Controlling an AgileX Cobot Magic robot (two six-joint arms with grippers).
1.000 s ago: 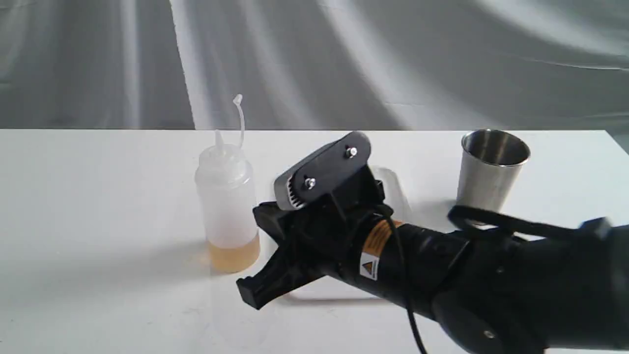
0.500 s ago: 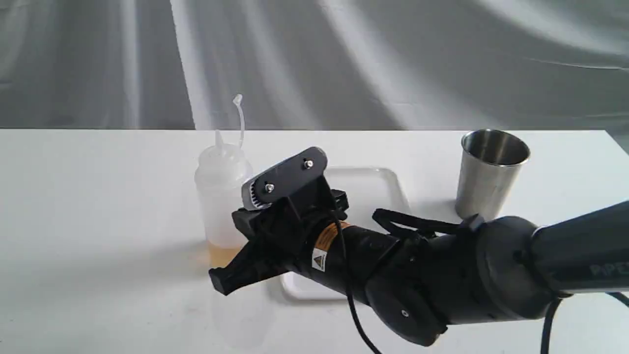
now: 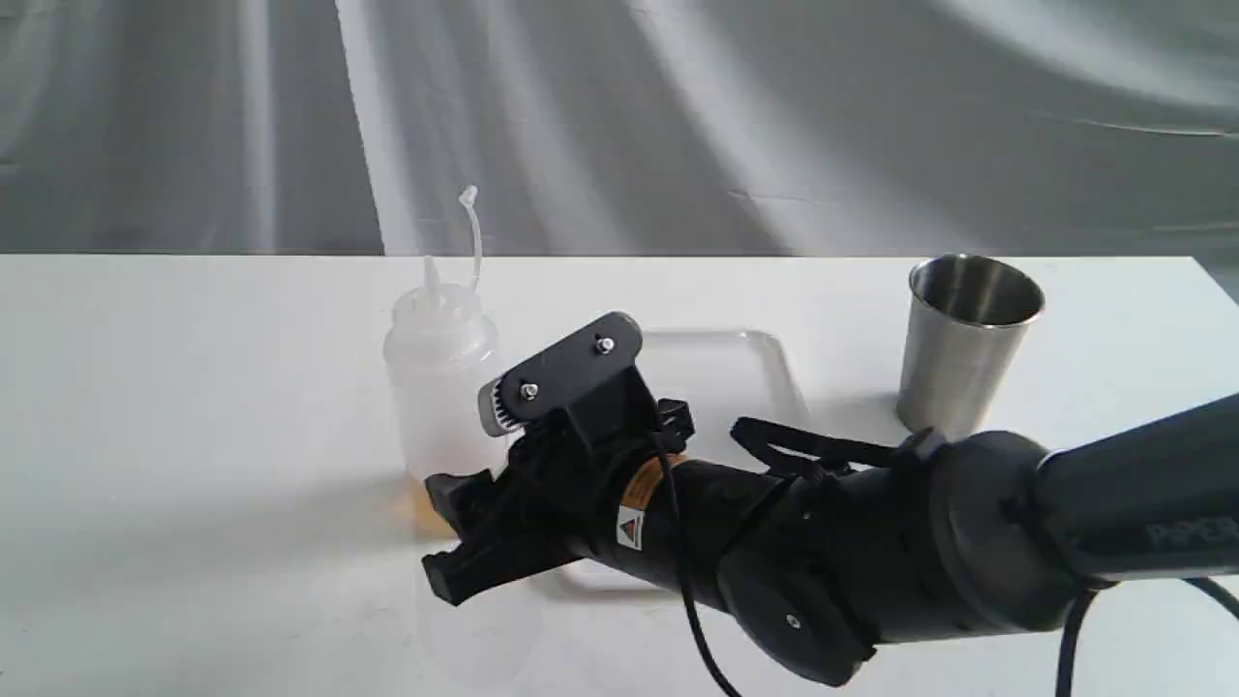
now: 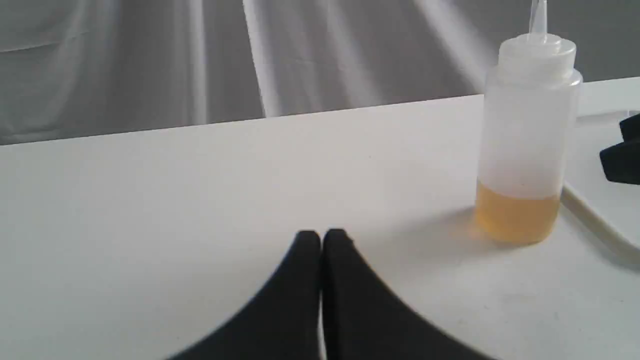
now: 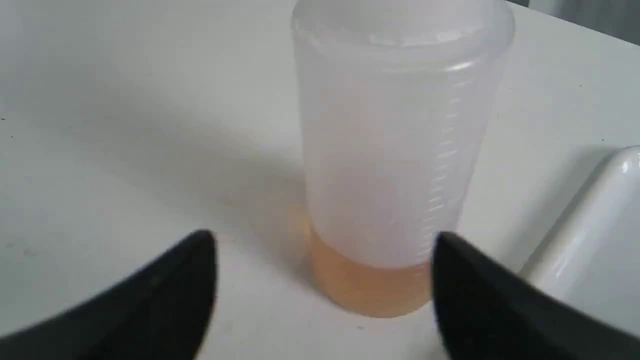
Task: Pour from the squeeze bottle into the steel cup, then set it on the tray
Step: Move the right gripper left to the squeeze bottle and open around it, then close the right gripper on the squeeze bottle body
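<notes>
My gripper will tip the squeeze bottle to pour, and the cap strap point(image 3: 475, 237) will keep sticking out, because it stands up by itself beside the nozzle point(image 3: 431, 278).
The squeeze bottle point(image 3: 440, 378) stands upright on the white table, left of the tray point(image 3: 736, 373), with amber liquid in its bottom and its cap strap sticking up. My right gripper point(image 3: 447, 537) is open and well above the table, near the bottle's upper half. In the right wrist view its two black fingers point(image 5: 195, 280) flank the bottle point(image 5: 395, 150) just short of its wall, not touching it. The steel cup point(image 3: 968, 339) stands upright at the far right. My left gripper point(image 4: 321, 239) is shut and empty, off to one side of the bottle point(image 4: 525, 140), and out of the exterior view.
The right arm's thick black body point(image 3: 871, 552) stretches from the right edge across the tray's near part and hides it. A grey curtain point(image 3: 619, 126) hangs behind the table's far edge. The tray's rim point(image 5: 590, 240) lies close beside the bottle.
The right arm has swung left and dropped lower, uncovering more of the tray. Its open fingers have come near the bottle, well above its base. Bottle and cup have not moved.
</notes>
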